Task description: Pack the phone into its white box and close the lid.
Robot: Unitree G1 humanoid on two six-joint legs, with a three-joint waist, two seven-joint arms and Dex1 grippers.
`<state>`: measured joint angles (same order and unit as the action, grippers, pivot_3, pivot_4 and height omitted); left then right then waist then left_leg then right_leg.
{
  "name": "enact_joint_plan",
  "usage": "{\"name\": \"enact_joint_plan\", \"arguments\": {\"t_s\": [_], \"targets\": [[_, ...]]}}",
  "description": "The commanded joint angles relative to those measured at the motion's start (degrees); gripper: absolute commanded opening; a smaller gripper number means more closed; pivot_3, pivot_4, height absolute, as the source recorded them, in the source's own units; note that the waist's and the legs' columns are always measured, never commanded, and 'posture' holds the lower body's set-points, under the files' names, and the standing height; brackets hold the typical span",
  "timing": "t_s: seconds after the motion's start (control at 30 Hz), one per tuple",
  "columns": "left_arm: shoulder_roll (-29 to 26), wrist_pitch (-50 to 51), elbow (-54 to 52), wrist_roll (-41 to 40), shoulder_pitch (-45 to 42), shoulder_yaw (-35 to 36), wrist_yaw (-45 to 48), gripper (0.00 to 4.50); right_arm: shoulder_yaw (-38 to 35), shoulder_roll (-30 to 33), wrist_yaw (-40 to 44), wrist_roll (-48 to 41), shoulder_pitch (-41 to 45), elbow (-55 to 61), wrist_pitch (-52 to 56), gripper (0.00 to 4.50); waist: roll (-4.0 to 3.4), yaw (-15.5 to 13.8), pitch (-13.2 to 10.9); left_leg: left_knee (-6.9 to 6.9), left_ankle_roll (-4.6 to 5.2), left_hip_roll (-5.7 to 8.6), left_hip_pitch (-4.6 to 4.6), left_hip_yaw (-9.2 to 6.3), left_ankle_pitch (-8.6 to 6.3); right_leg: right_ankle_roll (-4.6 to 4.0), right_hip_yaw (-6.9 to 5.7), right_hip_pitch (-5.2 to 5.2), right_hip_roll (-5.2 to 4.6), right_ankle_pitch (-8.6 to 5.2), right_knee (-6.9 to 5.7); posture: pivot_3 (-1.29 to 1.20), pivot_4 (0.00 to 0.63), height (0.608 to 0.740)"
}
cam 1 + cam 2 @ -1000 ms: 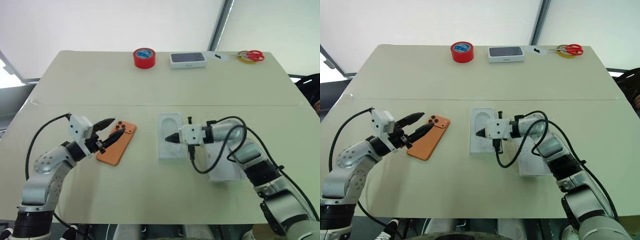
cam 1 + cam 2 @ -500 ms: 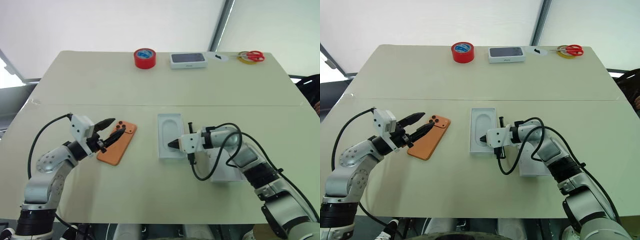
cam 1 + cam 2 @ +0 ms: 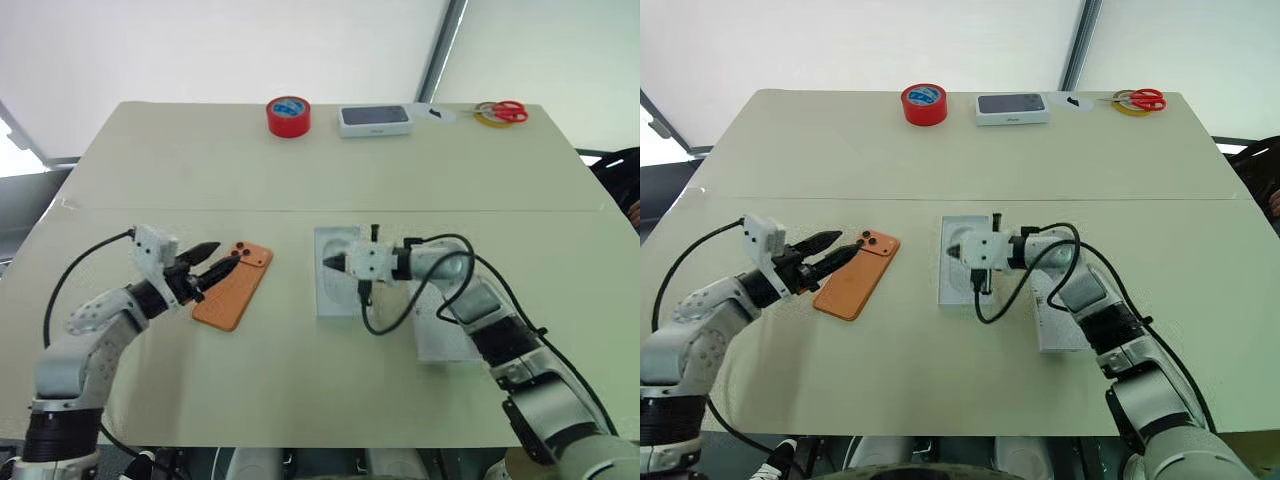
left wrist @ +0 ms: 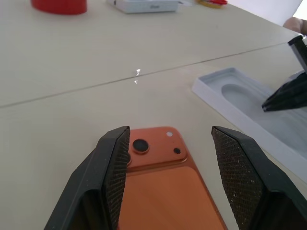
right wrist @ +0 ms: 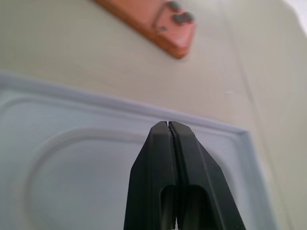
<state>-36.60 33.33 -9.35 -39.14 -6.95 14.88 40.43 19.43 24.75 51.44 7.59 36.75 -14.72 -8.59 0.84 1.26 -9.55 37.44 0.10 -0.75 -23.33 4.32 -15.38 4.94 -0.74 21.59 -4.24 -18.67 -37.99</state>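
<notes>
The orange phone (image 3: 233, 288) will settle inside a phone-sized hollow (image 3: 336, 290) with its lenses up when I lower it, because the white insert tray's raised rim frames that hollow.
The orange phone (image 3: 234, 292) lies flat on the table, lens cluster at its far end, also seen in the left wrist view (image 4: 160, 172). My left gripper (image 3: 226, 257) is open, its two fingers (image 4: 114, 163) straddling the camera end without closing on it. My right gripper (image 3: 329, 264) is shut and empty, its tip over about the middle of a white insert tray (image 3: 333, 290) with an oval recess (image 5: 72, 167). A shallow white rectangle (image 3: 1062, 328) lies partly under my right forearm; I cannot tell whether it is the white box or the lid.
Along the far edge stand a red tape roll (image 3: 288, 115), a small dark-topped white box (image 3: 376, 119), a small white disc (image 3: 437, 114) and red scissors on a yellow ring (image 3: 502, 111). A seam crosses the table (image 3: 300, 360) just beyond the phone.
My right gripper, still shut, shifted slightly from just nearer than the tray's middle to about its middle. My left gripper rolled and shifted slightly left, staying open at the phone's camera end.
</notes>
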Motion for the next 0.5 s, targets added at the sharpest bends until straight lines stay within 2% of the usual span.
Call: {"name": "enact_joint_plan", "arguments": {"t_s": [0.03, 0.2, 0.33, 0.4, 0.5], "targets": [[-4.9, 9.6, 4.1, -6.6, -1.7, 6.0, 2.2, 2.87, -1.0, -5.1, -5.4, 0.5, 3.6, 3.3, 5.7, 0.04, 0.00, 0.6, 0.0, -0.01, -0.04, -0.05, -0.02, 0.01, 0.02, 0.00, 0.00, 0.04, 0.05, 0.00, -0.02, 0.00, 0.150, 0.730], [-10.6, 14.8, 13.8, -5.7, -4.7, 5.0, 7.3, 2.87, 5.3, -12.1, -2.3, 1.8, 7.3, 5.4, 13.4, 0.04, 0.05, 1.1, 0.0, -0.03, -0.05, -0.05, -0.07, 0.01, 0.03, -0.01, -0.02, 0.13, 0.08, -0.01, -0.07, 0.00, 0.150, 0.730], [-11.7, 16.2, 17.7, -5.0, -7.4, 3.0, 11.7, 2.87, 11.5, -13.5, 3.6, 3.8, 9.7, 4.5, 16.3, 0.04, 0.12, 1.0, 0.0, -0.01, -0.04, -0.05, -0.11, 0.03, 0.02, -0.01, -0.03, 0.19, 0.07, -0.01, -0.11, 0.00, 0.150, 0.730], [-12.8, 18.0, 19.3, -4.5, -7.8, 1.2, 14.4, 2.87, 14.8, -13.6, 4.3, 7.1, 11.2, 2.6, 16.8, 0.04, 0.17, 1.1, 0.1, -0.01, -0.04, -0.04, -0.11, 0.03, 0.03, -0.01, -0.03, 0.20, 0.07, -0.01, -0.13, 0.00, 0.150, 0.730], [-13.7, 17.2, 21.2, -2.1, -7.8, -2.0, 17.5, 2.87, 16.8, -16.0, 5.9, 7.6, 12.4, 1.0, 21.8, 0.04, 0.17, 1.3, 0.1, -0.05, -0.05, -0.04, -0.12, 0.07, 0.03, -0.01, -0.01, 0.29, 0.07, -0.01, -0.18, 0.00, 0.150, 0.730]]}}
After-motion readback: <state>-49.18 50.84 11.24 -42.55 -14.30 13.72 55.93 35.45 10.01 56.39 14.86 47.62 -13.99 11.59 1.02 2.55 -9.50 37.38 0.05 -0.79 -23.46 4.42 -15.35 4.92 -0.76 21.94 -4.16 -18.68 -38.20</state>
